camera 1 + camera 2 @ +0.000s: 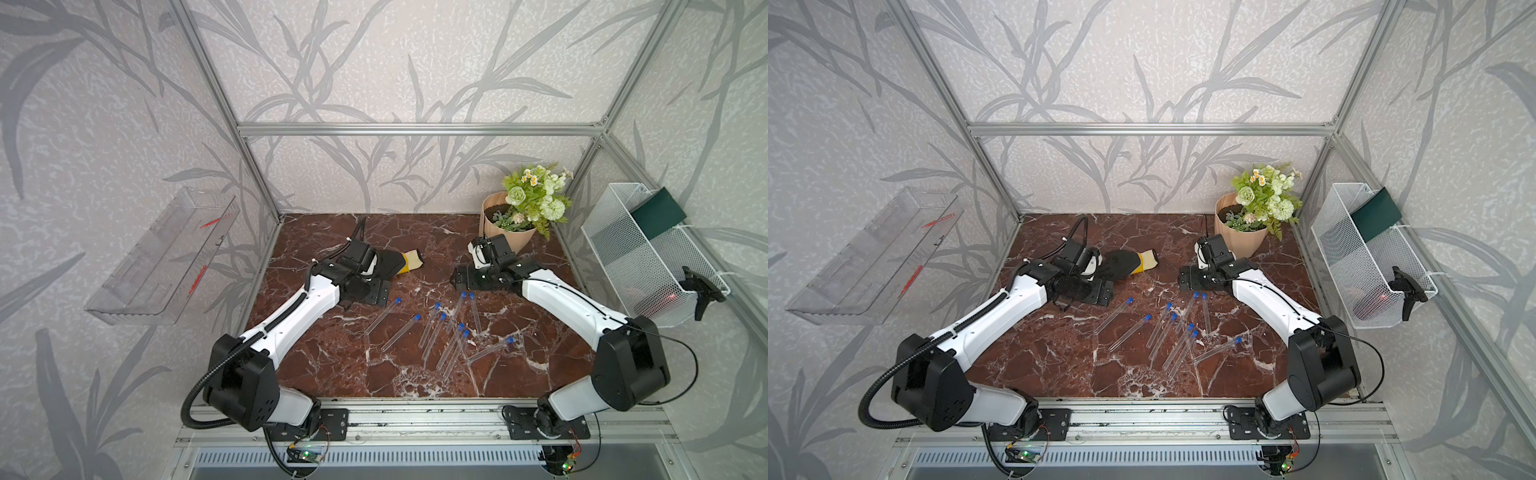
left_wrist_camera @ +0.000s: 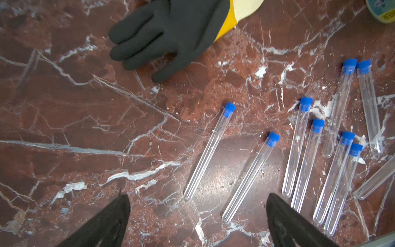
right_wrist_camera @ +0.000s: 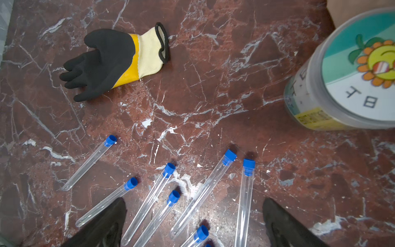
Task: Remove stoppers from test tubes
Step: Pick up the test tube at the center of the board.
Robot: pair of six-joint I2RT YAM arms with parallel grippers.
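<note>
My left gripper should keep moving down until its fingers close below that test tube's blue stopper (image 1: 1126,304), since the test tube (image 1: 1113,316) nearest the glove stands free of its neighbours.
Several clear test tubes (image 1: 382,316) (image 1: 1113,316) lie flat and scattered on the red marble table in both top views. Each one carries a blue stopper (image 1: 398,299) (image 1: 1130,299) in its mouth, at the end pointing away from the front rail. My left gripper (image 1: 370,291) (image 2: 197,195) hovers open just behind the leftmost tubes (image 2: 210,149), holding nothing. My right gripper (image 1: 461,280) (image 3: 194,200) hangs open over the far ends of the middle tubes (image 3: 201,192), clear of their stoppers (image 3: 229,157).
A black and yellow glove (image 1: 395,266) (image 3: 102,62) lies behind the left gripper. A flower pot (image 1: 509,232) stands at the back right, and a jar with a sunflower lid (image 3: 352,74) is near the right gripper. A wire basket (image 1: 648,253) hangs inside the right frame.
</note>
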